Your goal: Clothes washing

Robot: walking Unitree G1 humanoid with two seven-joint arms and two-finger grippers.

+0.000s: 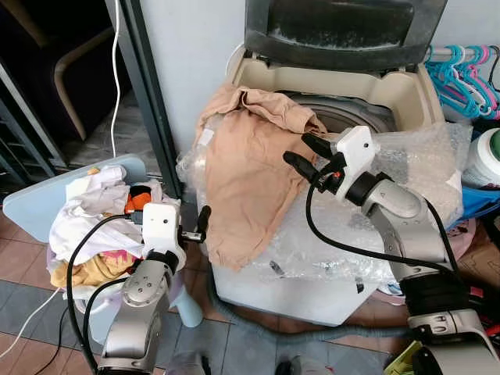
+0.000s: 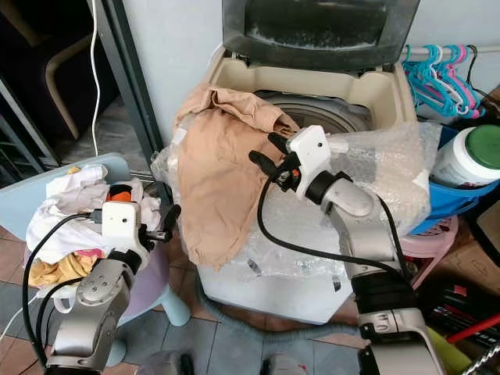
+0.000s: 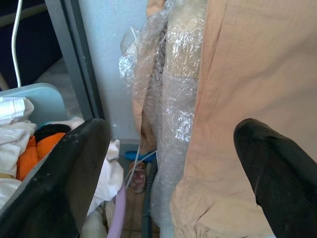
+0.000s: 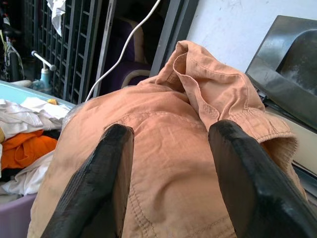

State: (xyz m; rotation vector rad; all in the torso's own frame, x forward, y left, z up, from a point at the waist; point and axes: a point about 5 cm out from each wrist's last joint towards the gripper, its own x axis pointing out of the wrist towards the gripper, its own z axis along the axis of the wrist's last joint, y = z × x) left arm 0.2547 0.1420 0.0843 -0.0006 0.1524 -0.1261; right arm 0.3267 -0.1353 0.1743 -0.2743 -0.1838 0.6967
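The legs of the tan garment (image 1: 254, 168) will spread apart and drag behind when I pull it across, because it gets narrower from its bunched waistband to a narrow hem (image 1: 229, 258).
A tan garment (image 1: 248, 168) lies draped over the front left rim of the open top-load washing machine (image 1: 406, 94), hanging down its side. My right gripper (image 1: 303, 152) hovers just above the garment's right edge, open, with nothing between its fingers; the tan cloth (image 4: 173, 163) lies under them in the right wrist view. My left gripper (image 1: 201, 223) is open too, beside the garment's lower hem (image 3: 233, 163), above a lilac basket (image 1: 181, 291) heaped with white, orange and yellow clothes (image 1: 90, 226).
Bubble wrap (image 1: 398, 168) covers the washer's front and top right. A grey door frame (image 1: 148, 94) stands left of the machine. Teal and pink hangers (image 1: 462, 74) and a white jar with a green lid (image 1: 486, 156) sit at right. A grey hose (image 1: 258, 328) runs along the tiled floor.
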